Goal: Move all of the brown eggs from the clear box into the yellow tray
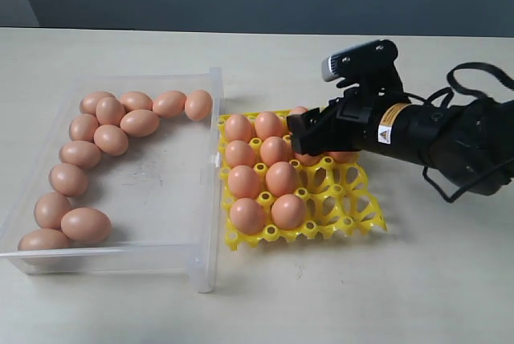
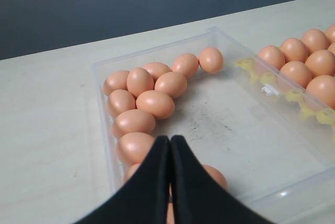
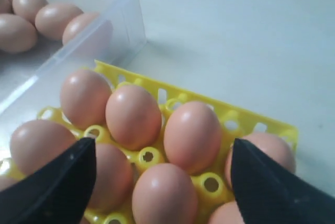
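My right gripper is still over the yellow tray and should next move over the box until its open fingers straddle that egg (image 1: 112, 140), as the brown egg at the front of the back cluster faces an open part of the box's bottom (image 1: 144, 171).
Several brown eggs (image 1: 111, 139) line the left and back walls of the clear box (image 1: 205, 223). The yellow tray (image 1: 353, 207) stands against the box's right wall, with eggs (image 1: 265, 179) in its left two columns and more at the back. Bare cups show at its front right. My right gripper (image 1: 309, 135) hangs low over the tray's back right, open, its fingers either side of seated eggs (image 3: 191, 135) and holding nothing. In the left wrist view my left gripper (image 2: 170, 140) is shut and empty above the eggs (image 2: 154, 103) at the box's near end.
The box and tray rest on a pale table (image 1: 418, 280) with a dark wall behind. The box's tall wall (image 3: 104, 35) stands just beside the tray's edge. Black cables (image 1: 474, 79) loop off the right arm.
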### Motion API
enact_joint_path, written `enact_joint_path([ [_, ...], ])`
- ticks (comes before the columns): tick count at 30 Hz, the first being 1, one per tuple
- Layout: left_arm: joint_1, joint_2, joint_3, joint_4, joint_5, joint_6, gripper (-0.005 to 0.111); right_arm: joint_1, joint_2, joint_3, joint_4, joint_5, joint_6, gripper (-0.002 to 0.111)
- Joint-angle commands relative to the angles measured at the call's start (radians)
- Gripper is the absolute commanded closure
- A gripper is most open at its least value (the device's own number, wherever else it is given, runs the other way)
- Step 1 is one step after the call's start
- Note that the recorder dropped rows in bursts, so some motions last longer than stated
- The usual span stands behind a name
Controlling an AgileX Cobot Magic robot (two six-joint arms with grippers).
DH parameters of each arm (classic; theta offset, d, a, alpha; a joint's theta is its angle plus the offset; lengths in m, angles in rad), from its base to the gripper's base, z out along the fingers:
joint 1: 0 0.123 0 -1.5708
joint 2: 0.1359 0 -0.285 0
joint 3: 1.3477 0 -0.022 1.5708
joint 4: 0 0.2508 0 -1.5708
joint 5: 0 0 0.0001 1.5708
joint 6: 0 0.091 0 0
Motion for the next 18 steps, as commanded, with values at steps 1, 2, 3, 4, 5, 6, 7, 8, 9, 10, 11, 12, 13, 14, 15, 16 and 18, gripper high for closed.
enact_joint_path([
  [1,-0.001,-0.005,0.004,0.0,-0.01,-0.003,0.106,-0.005,-0.126,-0.002,0.006,0.076,-0.007,0.039],
  [2,-0.001,-0.005,0.004,0.0,-0.01,-0.003,0.106,-0.004,-0.153,-0.002,0.006,0.083,-0.007,0.039],
  [3,-0.001,-0.005,0.004,0.0,-0.01,-0.003,0.106,-0.004,-0.178,-0.002,0.006,0.092,-0.007,0.039],
  [4,-0.001,-0.005,0.004,0.0,-0.01,-0.003,0.106,-0.004,-0.2,-0.002,0.006,0.094,-0.007,0.039],
  [5,-0.001,-0.005,0.004,0.0,-0.01,-0.003,0.106,0.001,-0.22,-0.002,0.006,0.094,-0.007,0.039],
  [6,-0.001,-0.005,0.004,0.0,-0.01,-0.003,0.106,0.007,-0.238,-0.002,0.006,0.094,-0.007,0.039],
  [7,-0.001,-0.005,0.004,0.0,-0.01,-0.003,0.106,0.021,-0.252,-0.004,0.007,0.092,-0.004,0.039],
  [8,-0.001,-0.005,0.004,0.0,-0.01,-0.003,0.106,0.04,-0.262,-0.004,0.007,0.085,0.003,0.039],
  [9,-0.001,-0.005,0.004,0.0,-0.01,-0.003,0.106,0.057,-0.264,-0.006,0.007,0.073,0.012,0.039],
  [10,-0.001,-0.005,0.004,0.0,-0.01,-0.003,0.106,0.087,-0.264,-0.014,0.007,0.066,0.018,0.039],
  [11,-0.001,-0.005,0.004,0.0,-0.01,-0.003,0.106,0.116,-0.259,-0.031,0.007,0.08,0.019,0.039],
  [12,-0.001,-0.005,0.004,0.0,-0.01,-0.003,0.106,0.14,-0.248,-0.051,0.007,0.109,0.026,0.04],
  [13,-0.001,-0.005,0.004,0.0,-0.01,-0.003,0.106,0.17,-0.231,-0.083,0.007,0.145,0.036,0.041],
  [14,-0.001,-0.005,0.004,0.0,-0.01,-0.003,0.106,0.199,-0.209,-0.121,0.007,0.181,0.039,0.042],
  [15,-0.001,-0.005,0.004,0.0,-0.01,-0.003,0.106,0.222,-0.189,-0.155,0.007,0.211,0.043,0.042],
  [16,-0.001,-0.005,0.004,0.0,-0.01,-0.003,0.106,0.249,-0.162,-0.199,0.007,0.247,0.044,0.042],
  [18,-0.001,-0.005,0.004,0.0,-0.01,-0.003,0.106,0.295,-0.104,-0.288,0.007,0.301,0.044,0.042],
])
